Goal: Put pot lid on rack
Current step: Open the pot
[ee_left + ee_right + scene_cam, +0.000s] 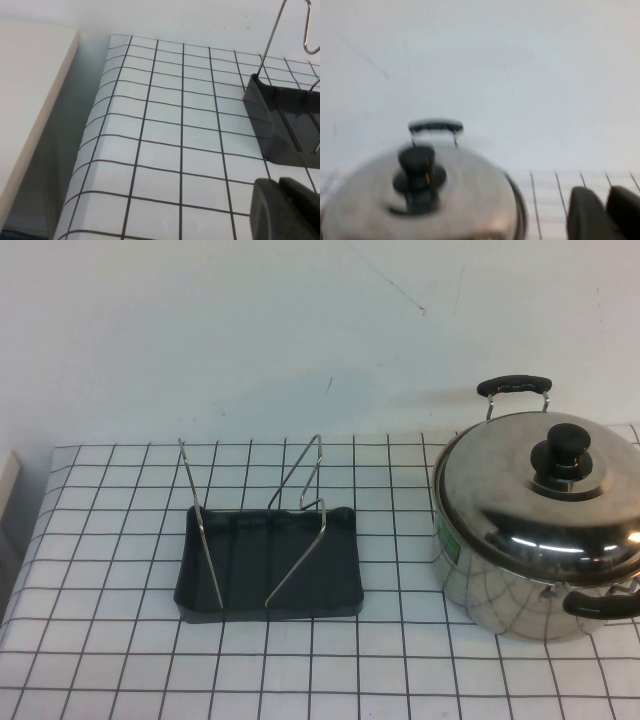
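Observation:
My right gripper is approaching the black knob (567, 446), which stands free on the pot lid with a clear way to it. The gripper should keep moving closer until its fingers straddle the knob's sides (417, 167).
The pot lid (510, 495), shiny domed steel with a black knob (567, 452), sits on the steel pot (490, 590) at the table's right. The rack (270, 565), a dark tray with bent wire uprights, stands at the table's middle. Neither arm shows in the high view. In the left wrist view my left gripper (280, 182) is shut on nothing, well in front of the rack (272, 120). In the right wrist view my right gripper (606, 192) hangs off to one side of the pot lid (470, 200) and its knob (417, 175), apart from them.
A white checked cloth (120, 640) covers the table, with a white wall behind it. The pot's black handles stick out at the back (515, 386) and front (600, 602). A pale board (30, 100) lies beyond the table's left edge.

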Action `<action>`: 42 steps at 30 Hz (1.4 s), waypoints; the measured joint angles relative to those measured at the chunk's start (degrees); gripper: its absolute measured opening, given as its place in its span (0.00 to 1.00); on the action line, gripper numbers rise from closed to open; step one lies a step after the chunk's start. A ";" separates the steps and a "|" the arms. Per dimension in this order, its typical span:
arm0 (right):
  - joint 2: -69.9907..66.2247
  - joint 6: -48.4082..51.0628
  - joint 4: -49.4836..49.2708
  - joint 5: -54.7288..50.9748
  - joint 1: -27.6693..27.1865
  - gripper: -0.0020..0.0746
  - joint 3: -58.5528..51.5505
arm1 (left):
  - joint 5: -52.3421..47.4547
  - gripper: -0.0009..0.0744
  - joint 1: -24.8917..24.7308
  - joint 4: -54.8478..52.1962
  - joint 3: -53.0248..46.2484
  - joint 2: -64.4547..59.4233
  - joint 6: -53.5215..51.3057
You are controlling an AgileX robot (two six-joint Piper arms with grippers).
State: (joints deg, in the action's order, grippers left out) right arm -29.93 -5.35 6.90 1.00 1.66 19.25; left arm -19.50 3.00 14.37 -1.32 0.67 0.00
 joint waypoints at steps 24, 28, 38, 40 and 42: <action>-54.79 -0.11 2.75 47.28 11.47 0.79 9.33 | 0.00 0.01 0.00 0.00 0.00 0.00 0.00; -57.46 0.02 2.96 48.08 12.34 0.79 11.33 | 0.00 0.01 0.00 0.00 0.00 0.00 0.00; -61.52 1.79 1.16 48.11 12.43 0.79 14.44 | 0.00 0.01 0.00 0.00 0.00 0.00 0.00; -62.67 1.79 0.71 48.11 12.43 0.79 15.09 | 0.00 0.01 0.00 0.00 0.00 0.00 0.00; -63.55 1.79 -0.03 48.11 12.43 0.79 15.80 | 0.00 0.01 0.00 0.00 0.00 0.00 0.00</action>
State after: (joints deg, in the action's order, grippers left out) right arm -93.48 -3.56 6.87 49.11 14.09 35.05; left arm -19.50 3.00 14.37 -1.32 0.67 0.00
